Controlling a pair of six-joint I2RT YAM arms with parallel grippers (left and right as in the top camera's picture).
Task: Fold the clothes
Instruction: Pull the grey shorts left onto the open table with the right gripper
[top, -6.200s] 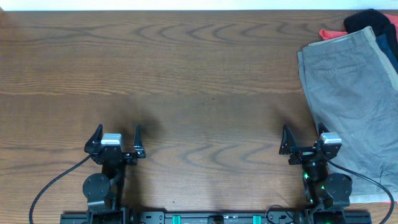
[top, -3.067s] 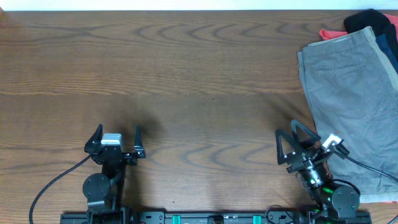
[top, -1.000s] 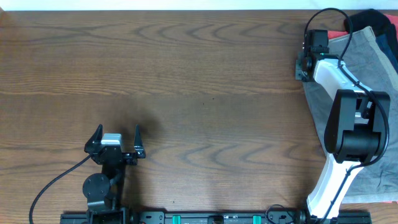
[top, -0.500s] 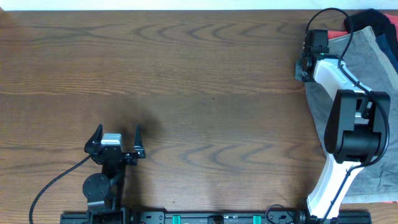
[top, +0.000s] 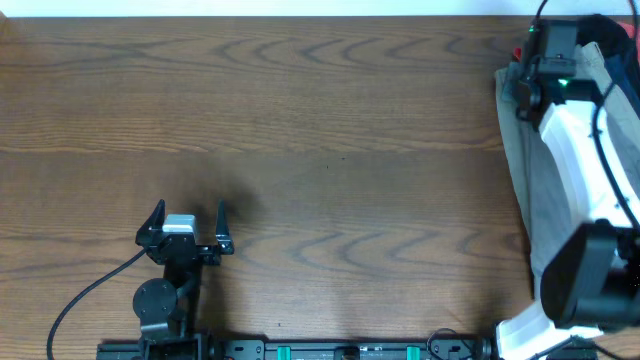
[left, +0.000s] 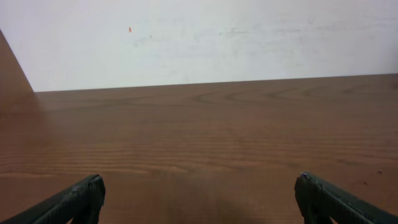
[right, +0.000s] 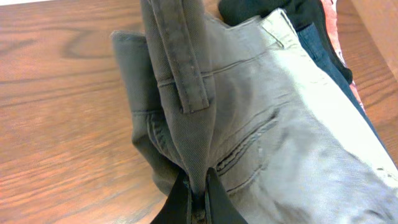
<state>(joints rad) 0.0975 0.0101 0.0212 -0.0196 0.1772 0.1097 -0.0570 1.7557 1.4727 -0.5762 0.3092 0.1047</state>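
My right gripper needs to keep pulling until the top grey-green shorts (right: 180, 121), the only ones it pinches, spread across the wood (top: 380, 175) that lies clear beside the pile.
The clothes lie in a pile at the table's back right. On top are grey-green shorts (top: 520, 180) with a waistband (right: 180, 56) and a slit back pocket (right: 249, 146). My right gripper (right: 196, 182) is shut on a pinched fold of these shorts near the waistband corner, and the fabric rises in a ridge from the jaws. From overhead the right gripper (top: 520, 90) sits over the shorts' back left corner, and the white arm hides much of the garment. My left gripper (top: 188, 210) rests near the front left, open and holding nothing, also seen as the left gripper (left: 199, 186) above bare wood.
Under the shorts lie a black piece (right: 261, 9), a navy piece (right: 323, 62) and a red piece (right: 339, 37). The wooden table (top: 320, 120) runs left of the pile. Its back edge meets a white wall (left: 199, 37). The shorts run past the overhead picture's right edge.
The right arm has swung back and to the right with its jaws closed on the shorts. The shorts' back left corner is pulled up and bunched. The left arm has stayed still.
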